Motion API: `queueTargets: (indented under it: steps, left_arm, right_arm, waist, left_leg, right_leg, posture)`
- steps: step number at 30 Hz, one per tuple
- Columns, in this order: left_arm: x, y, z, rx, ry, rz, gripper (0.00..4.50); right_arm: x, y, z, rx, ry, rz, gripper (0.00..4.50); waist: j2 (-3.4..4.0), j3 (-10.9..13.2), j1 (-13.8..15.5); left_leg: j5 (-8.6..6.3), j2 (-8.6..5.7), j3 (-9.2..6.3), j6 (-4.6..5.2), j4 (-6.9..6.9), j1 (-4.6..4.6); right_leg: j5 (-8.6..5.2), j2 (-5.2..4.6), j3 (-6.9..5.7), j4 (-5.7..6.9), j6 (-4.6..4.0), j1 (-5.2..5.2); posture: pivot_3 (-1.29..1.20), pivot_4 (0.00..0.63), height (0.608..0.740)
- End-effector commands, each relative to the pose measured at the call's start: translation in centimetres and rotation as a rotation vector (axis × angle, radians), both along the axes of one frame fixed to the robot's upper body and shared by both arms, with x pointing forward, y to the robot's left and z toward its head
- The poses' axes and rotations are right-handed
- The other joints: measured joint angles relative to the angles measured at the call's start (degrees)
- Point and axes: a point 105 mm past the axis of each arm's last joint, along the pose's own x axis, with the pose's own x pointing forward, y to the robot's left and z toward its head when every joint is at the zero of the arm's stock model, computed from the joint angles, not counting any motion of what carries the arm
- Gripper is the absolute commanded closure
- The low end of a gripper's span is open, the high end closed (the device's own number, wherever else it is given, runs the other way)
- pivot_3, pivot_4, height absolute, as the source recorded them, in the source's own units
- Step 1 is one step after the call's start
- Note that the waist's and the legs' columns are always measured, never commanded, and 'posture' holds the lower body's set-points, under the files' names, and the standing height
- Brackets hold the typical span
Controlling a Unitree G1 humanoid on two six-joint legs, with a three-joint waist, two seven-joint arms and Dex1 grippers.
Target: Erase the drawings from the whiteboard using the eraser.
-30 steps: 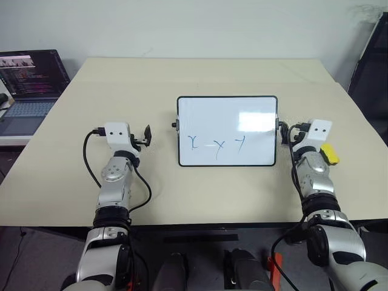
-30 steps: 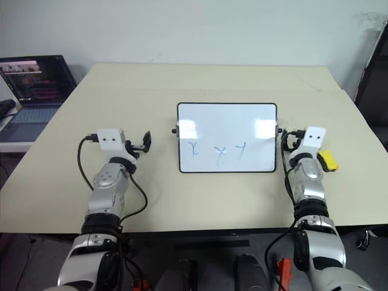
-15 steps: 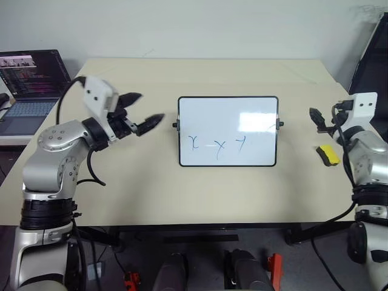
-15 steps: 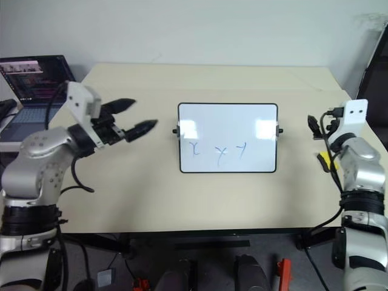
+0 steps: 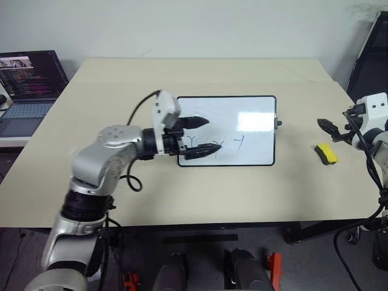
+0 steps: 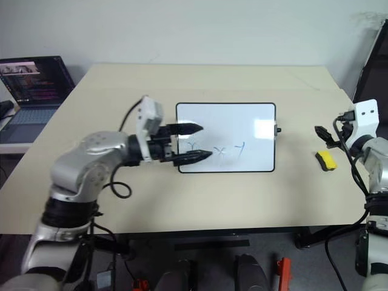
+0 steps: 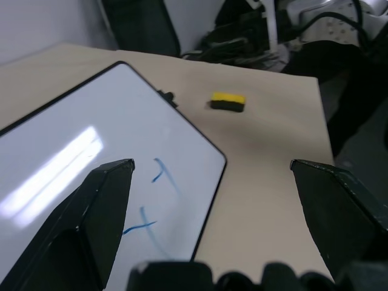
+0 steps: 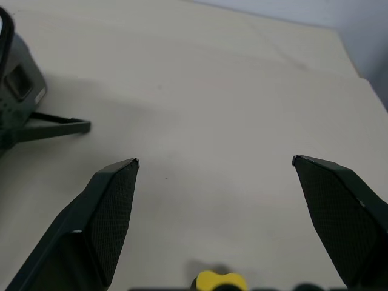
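The yellow eraser's narrow end [image 8: 219, 280] is in line with the right gripper's open fingers, so they should keep going down until they are on either side of its long sides [image 5: 327, 154], then close.
The whiteboard [image 5: 254, 109] lies at the middle of the beige table, with the blue drawings [image 5: 233, 144] in a row along its lower half. My left gripper [image 5: 212, 134] points rightward over the board's left part, open, its lower finger crossing the leftmost marks. In the left wrist view the left gripper [image 7: 211, 163] frames the board's corner [image 7: 73, 139], the drawings [image 7: 160, 173] and the eraser [image 7: 228, 101]. The yellow eraser [image 5: 327, 154] lies on the table right of the board. My right gripper [image 8: 215, 162] hovers open, empty, just beyond the eraser [image 8: 219, 282].
An open laptop [image 5: 30, 85] sits on a lower surface off the table's left edge. A dark frame [image 5: 370, 60] stands beyond the table's far right corner. Bare tabletop [image 5: 200, 76] stretches behind and in front of the board.
My left arm swung up and to the right, bringing its open gripper from the table's left side over the whiteboard. My right gripper rose and drew rightward, uncovering the eraser.
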Motion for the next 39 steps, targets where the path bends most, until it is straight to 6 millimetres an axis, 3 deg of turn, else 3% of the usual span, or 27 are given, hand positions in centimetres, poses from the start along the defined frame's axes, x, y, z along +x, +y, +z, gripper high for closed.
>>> queueTargets:
  steps: [1, 11, 17, 25, 39]
  left_arm:
    - [0.7, -1.2, -0.4, 0.029, -0.023, -0.017, 0.00]
    - [1.7, -7.2, -4.6, 0.145, -0.069, -0.091, 0.00]
    - [1.0, -9.6, -5.7, 0.123, -0.049, -0.132, 0.00]
    - [0.7, -10.5, -5.1, 0.070, -0.035, -0.146, 0.00]
    - [0.9, -9.3, -6.0, 0.095, -0.028, -0.102, 0.00]
  right_arm:
    - [-0.7, 0.0, 1.4, -0.020, -0.010, 0.021, 0.04]
    - [-1.2, -1.7, -1.5, -0.028, 0.107, -0.037, 0.04]
    - [-0.8, -2.7, -2.5, -0.001, 0.138, -0.079, 0.04]
    - [-0.2, -3.4, -4.2, 0.049, 0.185, -0.082, 0.04]
    - [-0.4, -4.0, -6.4, 0.071, 0.245, -0.068, 0.04]
  waist:
    - [0.00, 0.0, 0.0]
    - [0.00, 0.0, 0.5]
    - [0.01, 0.0, 0.3]
    - [0.01, 0.0, 0.3]
    - [0.01, 0.0, 0.0]
  left_leg:
    - [0.00, 0.00, 0.00, 0.00, 0.00, 0.01]
    - [0.00, -0.05, 0.02, 0.01, 0.14, -0.02]
    - [-0.02, -0.04, 0.05, 0.03, 0.20, -0.02]
    - [-0.02, -0.05, 0.06, 0.03, 0.28, -0.03]
    - [-0.02, -0.05, 0.07, 0.03, 0.29, -0.03]
  right_leg:
    - [0.00, 0.00, 0.00, 0.01, 0.00, 0.00]
    - [0.02, -0.01, 0.03, 0.02, 0.04, 0.02]
    - [0.03, -0.01, 0.07, 0.04, 0.05, 0.01]
    - [0.04, -0.01, 0.09, 0.07, 0.07, 0.02]
    - [0.04, -0.01, 0.11, 0.08, 0.08, 0.03]
  posture:
    - [0.00, 0.150, 0.740]
    - [0.00, 0.150, 0.740]
    - [0.00, 0.150, 0.740]
    - [0.00, 0.150, 0.740]
    - [0.00, 0.150, 0.740]
